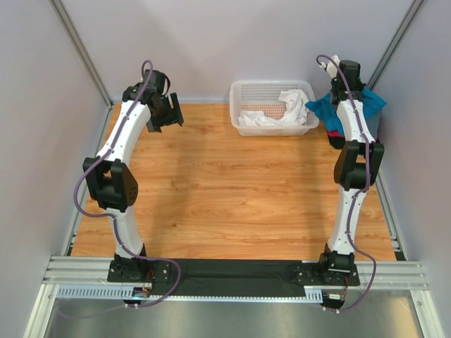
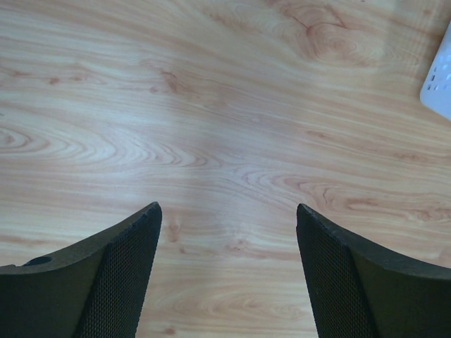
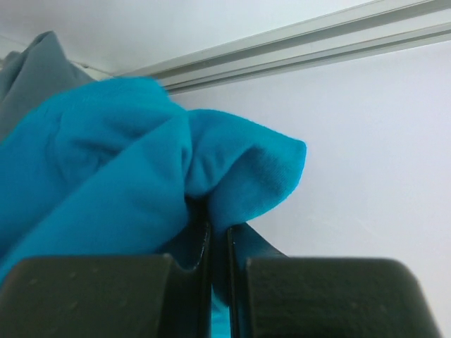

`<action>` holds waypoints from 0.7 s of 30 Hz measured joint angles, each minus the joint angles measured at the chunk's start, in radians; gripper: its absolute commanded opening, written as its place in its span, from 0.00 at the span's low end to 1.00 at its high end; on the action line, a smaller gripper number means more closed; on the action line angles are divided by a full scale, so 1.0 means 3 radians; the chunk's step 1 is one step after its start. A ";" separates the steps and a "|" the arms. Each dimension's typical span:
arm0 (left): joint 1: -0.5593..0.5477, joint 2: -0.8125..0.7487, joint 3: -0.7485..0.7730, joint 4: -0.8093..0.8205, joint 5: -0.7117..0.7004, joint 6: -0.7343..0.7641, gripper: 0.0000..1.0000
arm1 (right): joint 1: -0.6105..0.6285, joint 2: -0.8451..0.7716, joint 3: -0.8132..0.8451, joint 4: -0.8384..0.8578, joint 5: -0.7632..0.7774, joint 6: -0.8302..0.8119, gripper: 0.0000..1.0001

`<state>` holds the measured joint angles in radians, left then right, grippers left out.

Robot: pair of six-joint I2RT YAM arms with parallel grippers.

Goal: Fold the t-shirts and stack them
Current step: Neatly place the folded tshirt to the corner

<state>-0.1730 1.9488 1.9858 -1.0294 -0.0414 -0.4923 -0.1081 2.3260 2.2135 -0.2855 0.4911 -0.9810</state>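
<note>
The teal shirt is over the slate-grey shirt and red-pink cloth, so the robot's right gripper should carry on going toward the far corner and let go of the teal shirt's fold on that pile.
A folded teal-blue t-shirt is being laid on a stack of clothes at the table's far right corner. A bit of red-pink cloth shows under it. My right gripper is shut on a fold of the teal shirt, which bulges above the jaws. A slate-grey shirt peeks out behind it. In the top view the right gripper's tips are buried in the stack. A white t-shirt sits crumpled in the basket. My left gripper hovers at the far left, open over bare wood, holding nothing.
The white lattice basket stands at the far middle, and its corner shows in the left wrist view. Grey walls close the back and both sides. A black strip lies between the arm bases at the near edge.
</note>
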 measured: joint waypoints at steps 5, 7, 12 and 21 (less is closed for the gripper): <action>0.0013 -0.0005 0.0065 -0.0094 -0.0031 -0.0092 0.84 | -0.0079 0.0244 0.0196 0.0024 0.0027 0.0031 0.01; 0.0025 0.0000 0.0134 -0.0135 -0.0038 -0.0116 0.84 | -0.0112 0.0291 0.0196 0.0055 0.0025 0.0032 0.00; 0.0053 0.0090 0.0482 -0.0172 -0.0038 -0.0168 0.84 | -0.0172 0.0446 0.0205 0.0187 0.0036 0.0099 0.01; 0.0058 0.0181 0.0598 -0.0159 0.0047 -0.0314 0.84 | -0.0272 0.0688 0.0420 0.0183 0.0010 0.0549 0.57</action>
<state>-0.1555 2.0029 2.1651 -1.0771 -0.0273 -0.5865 -0.1898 2.5324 2.3394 -0.2306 0.4942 -0.8162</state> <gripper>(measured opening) 0.837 0.138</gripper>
